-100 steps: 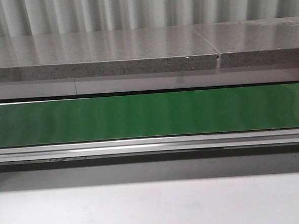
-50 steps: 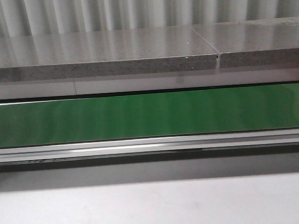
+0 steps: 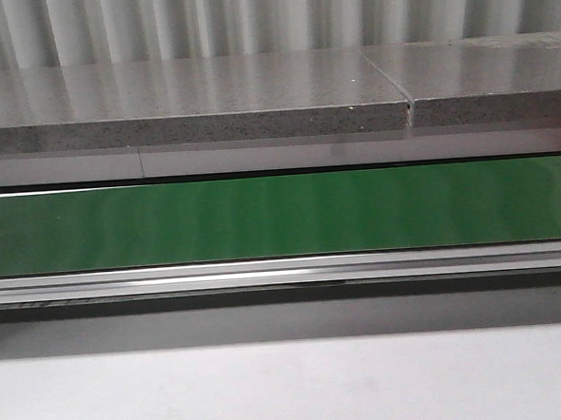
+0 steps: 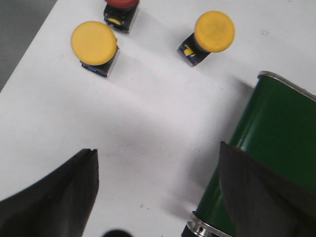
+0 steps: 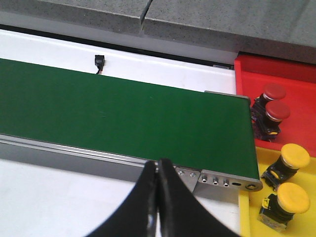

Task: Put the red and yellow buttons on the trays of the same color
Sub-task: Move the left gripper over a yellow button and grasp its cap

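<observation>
The green belt [image 3: 281,216] is flat and clear along its metal rail, so I should expect it to move the red button [image 4: 121,12] along upright.
In the left wrist view two yellow buttons [image 4: 94,44] [image 4: 213,32] and one red button [image 4: 120,6], cut by the frame edge, stand on the white table. My left gripper [image 4: 157,158] hangs open over bare table, well short of them, beside the green belt's end [image 4: 276,143]. In the right wrist view two red buttons [image 5: 274,93] [image 5: 277,112] sit on the red tray [image 5: 296,74]. Two yellow buttons [image 5: 294,156] [image 5: 292,196] sit on the yellow tray [image 5: 247,212]. My right gripper [image 5: 157,164] is shut and empty, near the belt's front rail.
A green conveyor belt [image 3: 281,215] with a metal rail [image 3: 284,272] crosses the front view, with a grey stone ledge [image 3: 190,130] behind it and white table [image 3: 292,390] in front. No arm shows in the front view.
</observation>
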Controlling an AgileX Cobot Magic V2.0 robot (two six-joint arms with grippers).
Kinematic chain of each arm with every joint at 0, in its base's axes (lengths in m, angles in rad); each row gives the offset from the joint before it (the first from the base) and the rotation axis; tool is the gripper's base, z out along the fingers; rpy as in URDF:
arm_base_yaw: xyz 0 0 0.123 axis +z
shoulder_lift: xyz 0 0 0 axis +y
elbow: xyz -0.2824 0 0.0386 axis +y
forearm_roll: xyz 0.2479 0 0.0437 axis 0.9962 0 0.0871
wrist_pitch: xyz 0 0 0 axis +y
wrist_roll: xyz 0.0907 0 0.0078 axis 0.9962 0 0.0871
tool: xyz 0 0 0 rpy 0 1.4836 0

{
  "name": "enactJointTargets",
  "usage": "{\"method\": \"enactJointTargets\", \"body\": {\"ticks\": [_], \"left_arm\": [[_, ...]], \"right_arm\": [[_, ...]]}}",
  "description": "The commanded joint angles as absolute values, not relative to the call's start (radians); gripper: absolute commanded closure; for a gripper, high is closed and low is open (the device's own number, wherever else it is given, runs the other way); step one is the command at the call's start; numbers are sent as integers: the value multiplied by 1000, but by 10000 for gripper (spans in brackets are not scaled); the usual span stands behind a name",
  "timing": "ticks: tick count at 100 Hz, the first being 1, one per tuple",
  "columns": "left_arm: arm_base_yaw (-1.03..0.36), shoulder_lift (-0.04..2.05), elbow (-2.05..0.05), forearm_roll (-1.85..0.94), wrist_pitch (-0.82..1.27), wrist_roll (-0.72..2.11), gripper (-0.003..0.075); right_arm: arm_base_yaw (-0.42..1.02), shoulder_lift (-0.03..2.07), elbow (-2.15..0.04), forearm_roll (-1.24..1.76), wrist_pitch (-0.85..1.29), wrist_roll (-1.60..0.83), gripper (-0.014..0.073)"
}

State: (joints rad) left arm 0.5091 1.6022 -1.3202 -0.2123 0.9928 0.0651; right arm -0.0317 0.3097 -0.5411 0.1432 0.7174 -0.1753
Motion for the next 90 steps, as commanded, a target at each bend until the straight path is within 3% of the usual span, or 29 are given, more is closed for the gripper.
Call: {"method": "enactJointTargets", "body": {"ticks": [1, 90], "left_arm": [[529, 1598, -1352, -228, 970, 62, 218], [556, 1870, -1358, -216, 565, 62, 220]], "right_arm": [[-31, 313, -566, 141, 648, -182, 660], [-31, 313, -566, 141, 648, -182, 660]]}}
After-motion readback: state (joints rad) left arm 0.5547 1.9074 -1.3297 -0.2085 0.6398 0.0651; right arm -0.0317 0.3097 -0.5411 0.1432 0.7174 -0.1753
